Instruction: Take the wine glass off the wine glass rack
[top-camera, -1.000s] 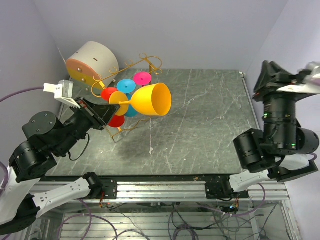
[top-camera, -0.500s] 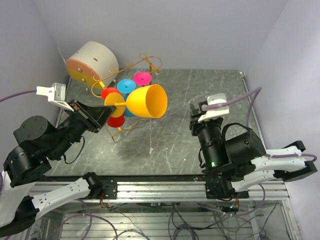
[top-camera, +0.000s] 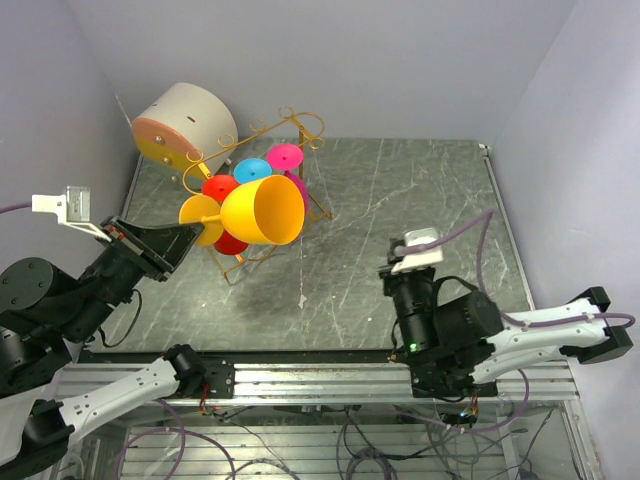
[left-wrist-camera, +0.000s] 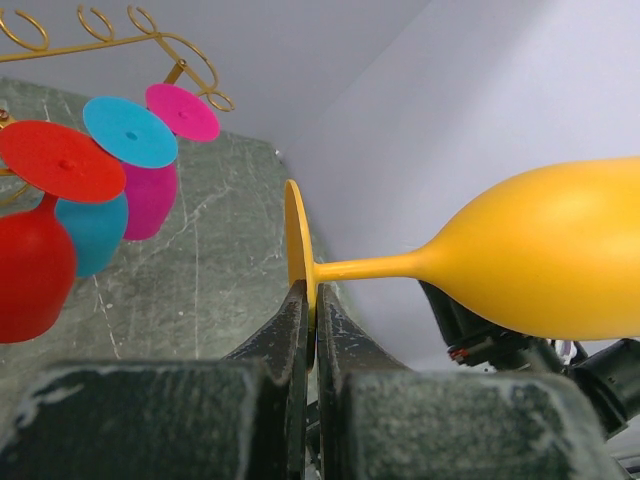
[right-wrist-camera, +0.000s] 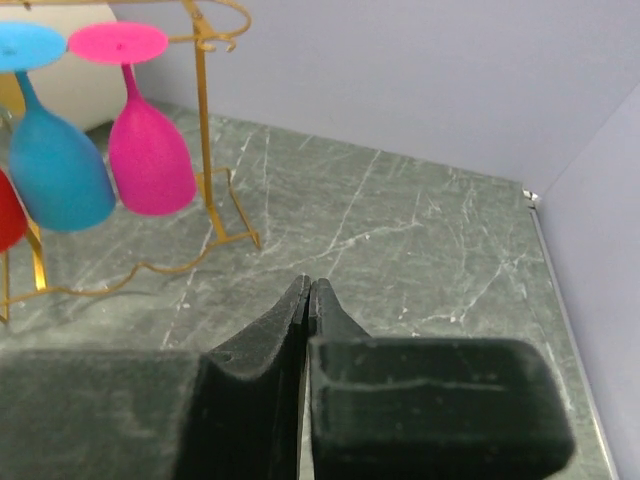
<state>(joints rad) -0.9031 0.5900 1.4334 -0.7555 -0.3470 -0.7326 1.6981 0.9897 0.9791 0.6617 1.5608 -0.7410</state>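
Note:
My right gripper keeps going over the open marble (top-camera: 405, 190), since the yellow wine glass's bowl (top-camera: 264, 208) is clear of the rack, and next will open its fingers for the bowl.
My left gripper (top-camera: 188, 236) is shut on the round foot of a yellow wine glass (top-camera: 262, 211) and holds it in the air, bowl pointing right, clear of the gold wire rack (top-camera: 290, 128). In the left wrist view the foot (left-wrist-camera: 295, 240) is pinched between my fingers (left-wrist-camera: 310, 300) and the bowl (left-wrist-camera: 550, 260) stretches right. Red (top-camera: 220, 187), blue (top-camera: 252, 171) and pink (top-camera: 285, 157) glasses hang upside down on the rack. My right gripper (right-wrist-camera: 309, 290) is shut and empty, high over the table right of the rack.
A cream drum with an orange face (top-camera: 180, 122) stands at the back left, behind the rack. The marble table (top-camera: 420, 210) is edged by purple walls at the back and both sides. The rack's base (right-wrist-camera: 215, 240) lies ahead left of my right gripper.
My left arm has pulled back and to the left, carrying the yellow glass away from the rack. My right arm has swung from the far right down to the table's front right.

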